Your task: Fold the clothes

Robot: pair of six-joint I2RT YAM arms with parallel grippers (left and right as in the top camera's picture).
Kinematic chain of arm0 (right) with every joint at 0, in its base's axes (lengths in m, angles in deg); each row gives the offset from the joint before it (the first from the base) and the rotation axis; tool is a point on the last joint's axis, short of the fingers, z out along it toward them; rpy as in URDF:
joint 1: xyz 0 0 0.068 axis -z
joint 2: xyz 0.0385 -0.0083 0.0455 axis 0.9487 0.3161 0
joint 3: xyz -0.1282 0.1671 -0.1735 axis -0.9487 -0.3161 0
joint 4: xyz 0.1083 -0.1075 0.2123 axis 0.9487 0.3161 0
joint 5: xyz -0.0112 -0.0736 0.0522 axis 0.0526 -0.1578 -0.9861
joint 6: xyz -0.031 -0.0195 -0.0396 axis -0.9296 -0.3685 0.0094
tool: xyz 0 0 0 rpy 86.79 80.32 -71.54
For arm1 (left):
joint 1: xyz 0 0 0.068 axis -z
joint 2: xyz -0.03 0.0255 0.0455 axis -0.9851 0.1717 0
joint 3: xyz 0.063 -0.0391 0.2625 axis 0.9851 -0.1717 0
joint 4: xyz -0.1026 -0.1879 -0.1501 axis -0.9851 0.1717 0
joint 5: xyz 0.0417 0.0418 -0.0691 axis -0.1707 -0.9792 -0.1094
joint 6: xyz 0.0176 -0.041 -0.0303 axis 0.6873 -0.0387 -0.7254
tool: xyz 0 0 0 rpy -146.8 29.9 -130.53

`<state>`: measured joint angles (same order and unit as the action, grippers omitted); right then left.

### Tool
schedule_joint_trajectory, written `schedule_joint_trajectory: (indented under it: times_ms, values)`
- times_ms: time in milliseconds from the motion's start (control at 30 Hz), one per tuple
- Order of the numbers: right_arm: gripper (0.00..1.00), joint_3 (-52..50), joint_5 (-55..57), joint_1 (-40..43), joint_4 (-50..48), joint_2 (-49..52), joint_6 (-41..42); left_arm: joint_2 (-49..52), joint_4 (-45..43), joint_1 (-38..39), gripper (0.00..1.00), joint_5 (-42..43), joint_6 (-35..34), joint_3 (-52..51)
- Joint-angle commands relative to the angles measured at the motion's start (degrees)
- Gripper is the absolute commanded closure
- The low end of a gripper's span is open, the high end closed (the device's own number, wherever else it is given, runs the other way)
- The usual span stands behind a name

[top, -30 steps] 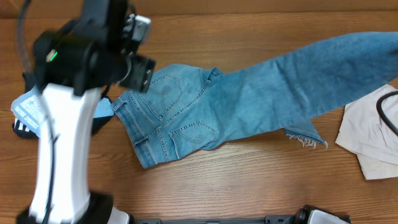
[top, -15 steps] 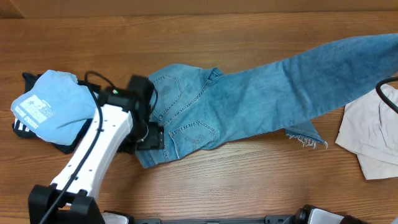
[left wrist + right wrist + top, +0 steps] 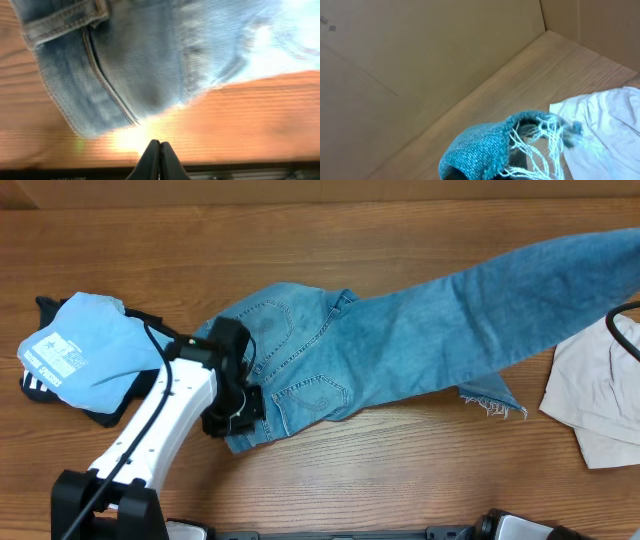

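My left gripper should take the waistband (image 3: 247, 439) and pull the jeans straight, as they slant and bunch at the back pockets (image 3: 312, 396) while my right gripper holds their hem.
The light-blue jeans (image 3: 400, 340) lie spread across the table, waistband at the left and one leg running up to the right edge. My left gripper (image 3: 232, 418) sits low at the near corner of the waistband. In the left wrist view it (image 3: 160, 147) is shut, tips together over bare wood, with the denim (image 3: 150, 60) just ahead and nothing seen between the fingers. My right gripper (image 3: 485, 172) is out of the overhead view; the frayed hem (image 3: 490, 145) drapes over it, held up off the table.
A sky-blue printed shirt (image 3: 75, 350) lies on a black garment (image 3: 100, 412) at the left. A cream-white garment (image 3: 595, 395) lies at the right edge, also below the hem (image 3: 600, 130). A black cable (image 3: 622, 330) loops over it. Cardboard walls (image 3: 420, 50) stand behind.
My left arm has come down from high over the left side to the waistband's near corner, and its gripper has gone from open to shut. The jeans have hardly shifted.
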<state>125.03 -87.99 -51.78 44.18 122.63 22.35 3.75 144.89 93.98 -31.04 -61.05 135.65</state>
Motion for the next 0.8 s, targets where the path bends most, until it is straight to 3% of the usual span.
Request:
schedule_joint_trajectory:
  times_ms: [0, 167, 300, 433, 533, 667, 767]
  values:
    - [0.96, 1.22, 0.39, 0.26, -2.12, -2.93, 0.09, -2.91, 6.93, 0.02, 0.94, 0.15, 6.54, 14.86]
    - [0.96, 5.95, 4.42, 0.26, -2.32, -3.87, 0.15, -2.86, 11.13, 0.04, 0.51, -4.94, 6.84, 15.89]
    - [0.96, 7.34, 4.17, 0.26, -1.09, -3.80, 0.33, -2.82, 7.56, 0.02, 0.41, -4.59, 2.78, 6.34]
    - [0.96, 7.30, 4.13, 0.26, 0.22, -3.04, 0.33, -2.82, 2.21, -0.15, 0.25, -5.33, -4.13, -3.63]
    - [0.96, 7.30, 3.50, 0.26, 0.96, -2.43, 0.33, -2.78, -2.91, -0.98, 0.24, -5.20, -7.91, -10.16]
    - [0.96, 7.23, 1.53, 0.26, 1.29, -1.49, 0.33, -2.75, -13.55, -1.33, 0.32, -3.19, -9.64, -15.56]
    - [0.96, 7.23, 1.09, 0.26, 1.27, -0.79, 0.31, -2.78, -20.94, -1.31, 0.96, 0.76, -6.10, -15.15]
